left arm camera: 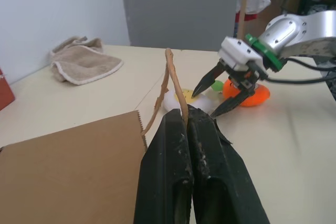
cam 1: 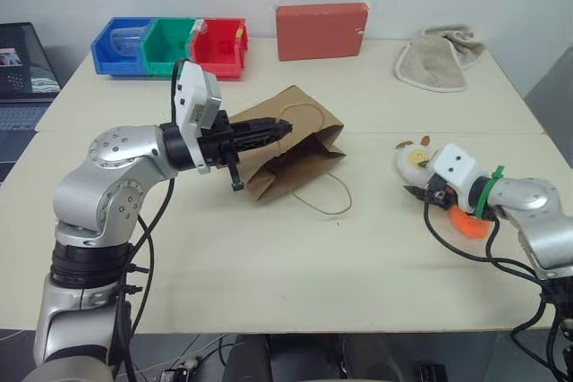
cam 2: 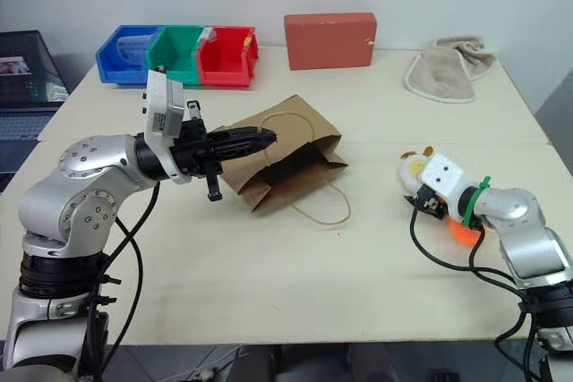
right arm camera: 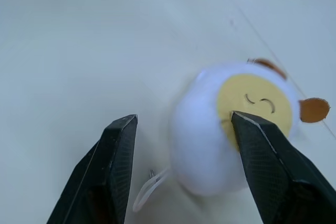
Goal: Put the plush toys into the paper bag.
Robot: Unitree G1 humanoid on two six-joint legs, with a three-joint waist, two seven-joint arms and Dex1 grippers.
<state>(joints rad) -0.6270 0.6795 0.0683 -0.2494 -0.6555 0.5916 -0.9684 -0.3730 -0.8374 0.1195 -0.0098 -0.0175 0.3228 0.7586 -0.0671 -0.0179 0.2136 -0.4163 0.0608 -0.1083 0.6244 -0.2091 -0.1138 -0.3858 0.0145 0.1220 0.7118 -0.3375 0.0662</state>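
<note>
The white egg plush toy point(cam 1: 413, 164) will lie just inside the bag's opening when I carry it in, because the brown paper bag point(cam 1: 300, 157) is on its side.
The brown paper bag point(cam 1: 288, 151) lies on its side mid-table, its mouth facing the right front. My left gripper point(cam 1: 283, 128) is shut on the bag's upper cord handle point(left arm camera: 176, 85), holding it up; the other handle loop point(cam 1: 332, 199) rests on the table. At the right, the white egg-shaped plush toy point(cam 1: 412, 159) with a yellow face lies on the table. My right gripper point(right arm camera: 184, 119) stands open just before it, one finger point(right arm camera: 268, 156) against its face. The orange carrot plush point(cam 1: 467, 222) lies under my right wrist, partly hidden.
A red box point(cam 1: 321, 30) and blue, green and red bins point(cam 1: 170, 45) line the far edge. A beige towel point(cam 1: 439, 60) lies at the far right. A laptop point(cam 1: 22, 78) sits beyond the table's left side.
</note>
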